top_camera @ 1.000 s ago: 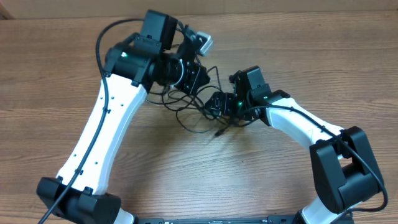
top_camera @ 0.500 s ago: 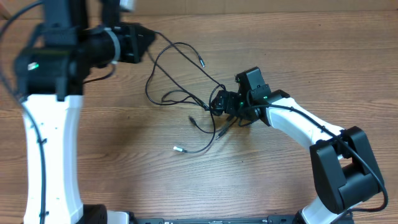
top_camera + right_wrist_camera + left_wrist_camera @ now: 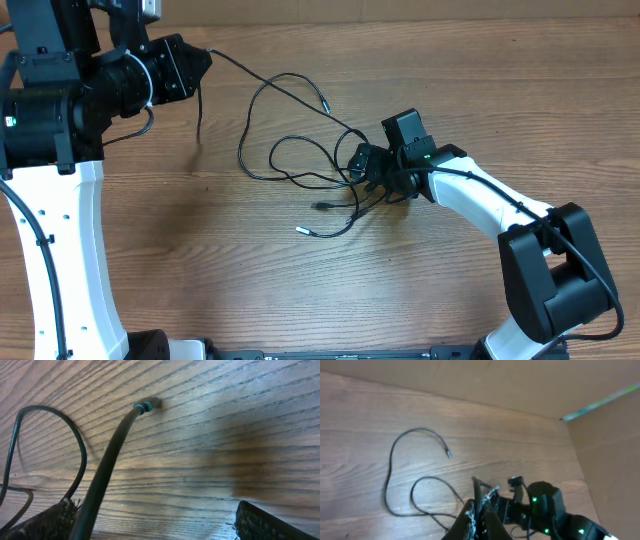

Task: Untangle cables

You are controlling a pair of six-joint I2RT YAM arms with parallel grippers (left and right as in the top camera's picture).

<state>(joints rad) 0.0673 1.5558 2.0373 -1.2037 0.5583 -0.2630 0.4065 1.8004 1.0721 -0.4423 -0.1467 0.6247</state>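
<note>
My left gripper is holding the cable tight into the crossing loops, so I should loosen the cable and lift my right gripper clear before I separate the loops.
Thin black cables lie in loose crossing loops on the wooden table. My left gripper is raised at the upper left, shut on one cable that stretches right to the tangle. A short end dangles below it. Silvery plug tips lie at the front and at the back. My right gripper sits low at the tangle's right edge, open wide. In the right wrist view a cable with its plug tip runs along the left finger; the gripper holds nothing.
Cardboard walls stand behind and to the right of the table. The right arm's white link and black base fill the lower right. The left arm's white link runs down the left edge.
My left arm has swung from the middle up to the far left, pulling its cable with it. The tangle has spread into wider loops. The right gripper has hardly moved.
</note>
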